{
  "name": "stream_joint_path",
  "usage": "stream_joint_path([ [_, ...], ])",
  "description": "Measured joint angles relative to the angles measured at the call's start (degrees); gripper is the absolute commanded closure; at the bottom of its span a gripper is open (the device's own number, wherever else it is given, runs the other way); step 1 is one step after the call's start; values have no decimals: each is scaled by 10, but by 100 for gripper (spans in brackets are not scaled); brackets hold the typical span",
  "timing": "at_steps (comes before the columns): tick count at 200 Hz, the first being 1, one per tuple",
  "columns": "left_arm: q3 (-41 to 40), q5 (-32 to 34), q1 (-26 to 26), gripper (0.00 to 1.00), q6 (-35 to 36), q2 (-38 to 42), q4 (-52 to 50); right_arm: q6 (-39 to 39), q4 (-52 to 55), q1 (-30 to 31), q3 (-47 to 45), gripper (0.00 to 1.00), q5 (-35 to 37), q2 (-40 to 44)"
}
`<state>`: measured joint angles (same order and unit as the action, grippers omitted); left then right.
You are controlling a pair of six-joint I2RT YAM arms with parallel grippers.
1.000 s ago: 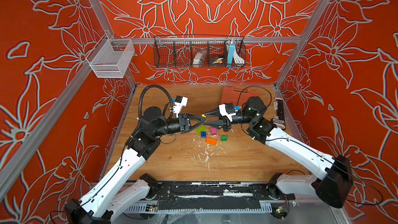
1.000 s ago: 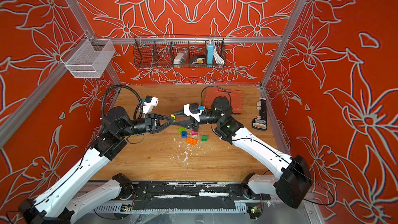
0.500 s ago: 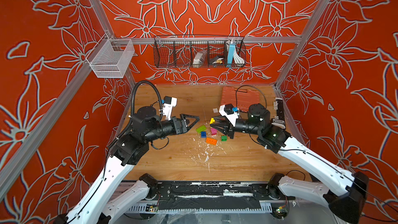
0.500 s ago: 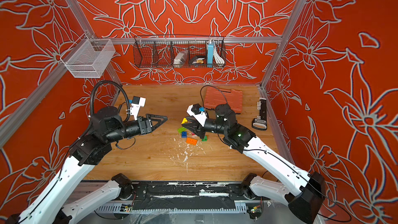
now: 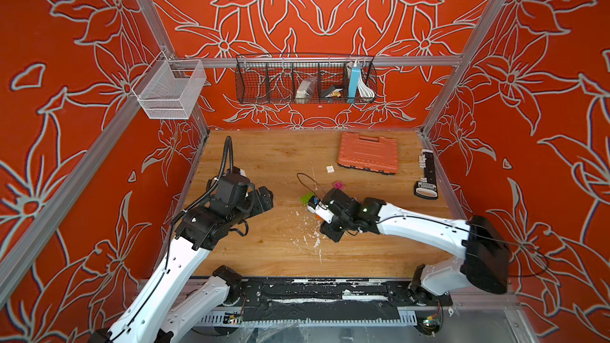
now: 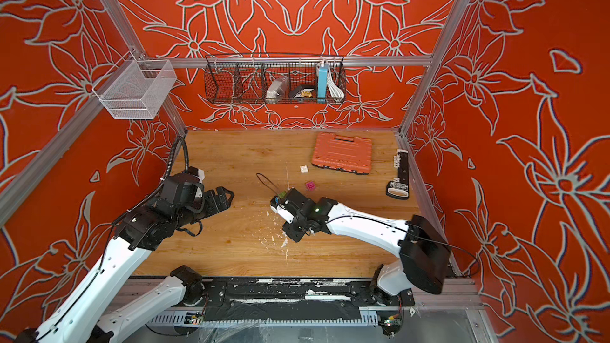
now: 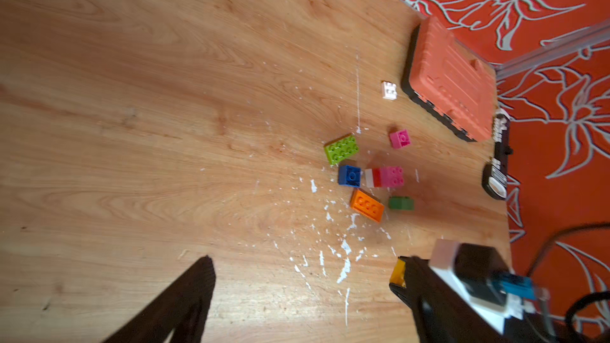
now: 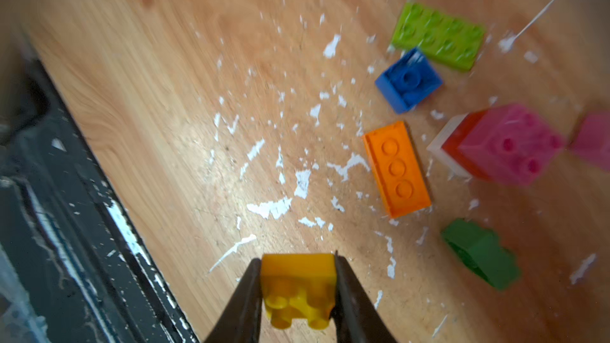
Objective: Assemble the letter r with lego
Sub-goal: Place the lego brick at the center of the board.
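Observation:
My right gripper should put the yellow brick down and move away before my left gripper reaches the lime plate (image 5: 306,198), because my right gripper is over the loose pile (image 7: 370,179).
My right gripper (image 8: 297,260) is shut on a yellow lego brick (image 8: 298,287) and holds it low over the wood, toward the front of the loose pile. In the right wrist view the pile holds an orange brick (image 8: 396,169), a blue one (image 8: 409,80), a lime plate (image 8: 437,36), a green brick (image 8: 478,254) and a joined white, red and pink stack (image 8: 505,145). A magenta brick (image 5: 338,185) and a small white brick (image 5: 329,168) lie farther back. My left gripper (image 5: 265,197) stands open and empty, well left of the pile.
An orange ribbed case (image 5: 367,153) lies at the back right. A black tool strip (image 5: 427,176) runs along the right wall. White flecks dot the wood in front of the pile. The black front rail (image 8: 66,226) is close to my right gripper.
A second ago both grippers met above the pile, the left one shut. The left has opened and drawn back left. The right has carried the yellow brick down toward the front.

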<state>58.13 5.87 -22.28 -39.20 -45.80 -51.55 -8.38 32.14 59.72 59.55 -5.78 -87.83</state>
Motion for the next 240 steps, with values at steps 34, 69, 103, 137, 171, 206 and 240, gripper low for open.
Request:
stream_joint_path([
  [34,-11,53,2,10,-1,47,-30,-5,45,30,77,100,23,-103],
  [69,-17,76,3,10,-8,88,-62,-17,61,48,118,97,23,-155],
  [103,-22,81,3,10,-11,102,-80,-27,70,50,144,92,23,-199],
  [137,-24,80,3,10,-11,102,-89,-30,78,50,149,82,24,-220],
  [171,-26,75,3,9,-11,102,-90,-35,80,50,154,60,25,-224],
  [206,-28,66,3,6,-13,102,-95,-43,77,50,154,37,27,-224],
  [240,-28,54,3,5,-11,89,-97,-53,68,50,151,25,23,-204],
])
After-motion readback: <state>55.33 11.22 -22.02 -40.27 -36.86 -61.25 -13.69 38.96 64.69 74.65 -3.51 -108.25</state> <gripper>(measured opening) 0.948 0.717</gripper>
